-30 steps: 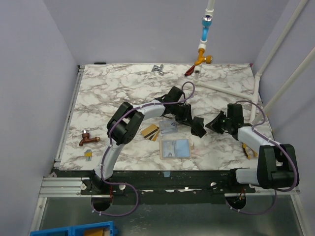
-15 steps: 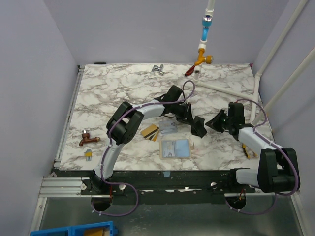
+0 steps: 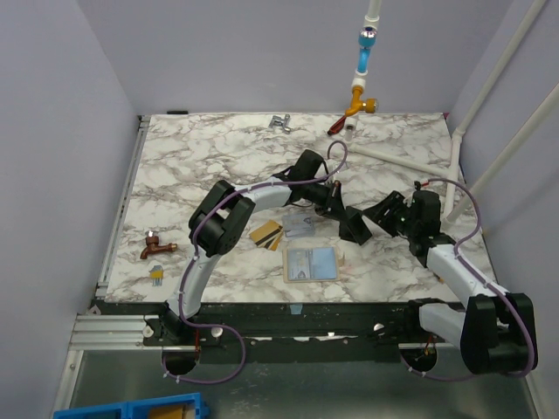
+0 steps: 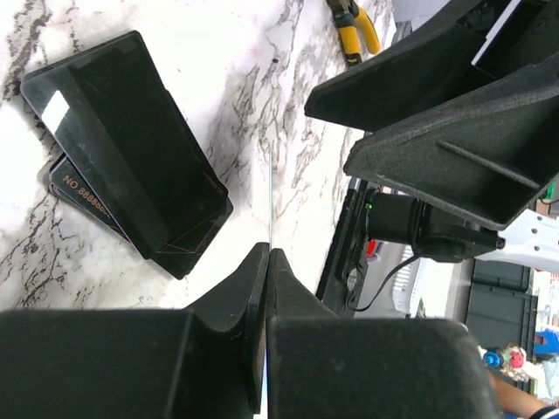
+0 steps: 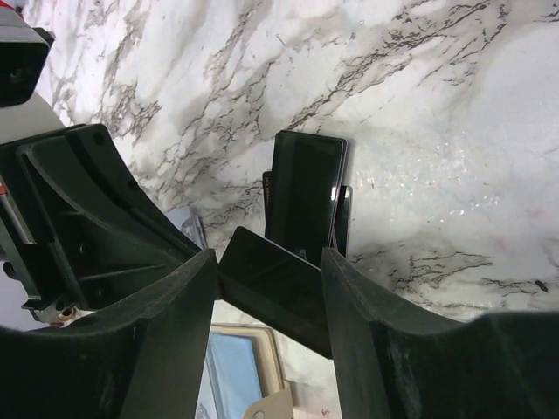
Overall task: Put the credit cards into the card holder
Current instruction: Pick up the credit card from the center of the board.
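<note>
One end of the dark card (image 5: 234, 255) is in my left gripper, the rest free, so my right gripper goes on toward that free part (image 5: 293, 302) before it closes there.
My left gripper (image 3: 354, 229) (image 4: 266, 253) is shut on a credit card (image 4: 271, 201), seen edge-on as a thin pale line rising from its tips. The same card (image 5: 279, 284) looks dark and glossy in the right wrist view, standing just beyond the spread fingers of my open right gripper (image 3: 377, 216) (image 5: 269, 255). The two grippers meet just above the table, right of the card holder (image 3: 312, 263) (image 5: 249, 375), a tan pouch showing a pale blue card face. More cards lie on the marble: gold ones (image 3: 266, 234), pale ones (image 3: 301, 227) and black ones, the black ones showing in the wrist views (image 4: 131, 148) (image 5: 306, 188).
A copper tap (image 3: 157, 246) and a small blue-yellow piece (image 3: 155, 272) lie at the left edge. A metal fitting (image 3: 280, 121), an orange valve (image 3: 361, 105) and a white pipe (image 3: 402, 157) sit at the back. Yellow-handled pliers (image 4: 358, 26) lie near the right arm.
My left gripper has stayed closed on the card while my right gripper, shut a second ago, has opened beside it. The right wrist has risen a little.
</note>
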{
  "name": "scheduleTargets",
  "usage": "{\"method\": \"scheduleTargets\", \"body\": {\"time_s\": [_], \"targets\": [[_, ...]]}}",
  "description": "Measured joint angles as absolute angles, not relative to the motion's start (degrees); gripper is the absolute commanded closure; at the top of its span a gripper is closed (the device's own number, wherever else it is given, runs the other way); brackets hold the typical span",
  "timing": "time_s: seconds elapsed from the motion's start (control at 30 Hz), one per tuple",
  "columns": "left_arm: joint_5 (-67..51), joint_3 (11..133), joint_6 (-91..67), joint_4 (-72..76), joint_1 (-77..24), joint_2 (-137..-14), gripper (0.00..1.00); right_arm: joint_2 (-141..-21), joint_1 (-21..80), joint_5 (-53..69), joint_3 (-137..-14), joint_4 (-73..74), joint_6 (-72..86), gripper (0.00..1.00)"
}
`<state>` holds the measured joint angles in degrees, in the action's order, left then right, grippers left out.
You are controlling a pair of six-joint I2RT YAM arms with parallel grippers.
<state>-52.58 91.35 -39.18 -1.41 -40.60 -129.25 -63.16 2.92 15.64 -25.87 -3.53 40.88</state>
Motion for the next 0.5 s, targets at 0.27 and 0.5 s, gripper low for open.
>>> {"method": "scheduleTargets", "body": {"time_s": [0.27,0.5], "targets": [[-58.08,91.07,-37.08,-1.39,-40.34,-128.44,1.0,-59.22,2.92,16.03,-25.5,-5.45,39.44,0.42],[-67.53,89.43,-38.92,2.44,-39.66,-121.78,1.0,-52.6,2.92,22.28,-25.5,-10.07,39.24,0.46]]}}
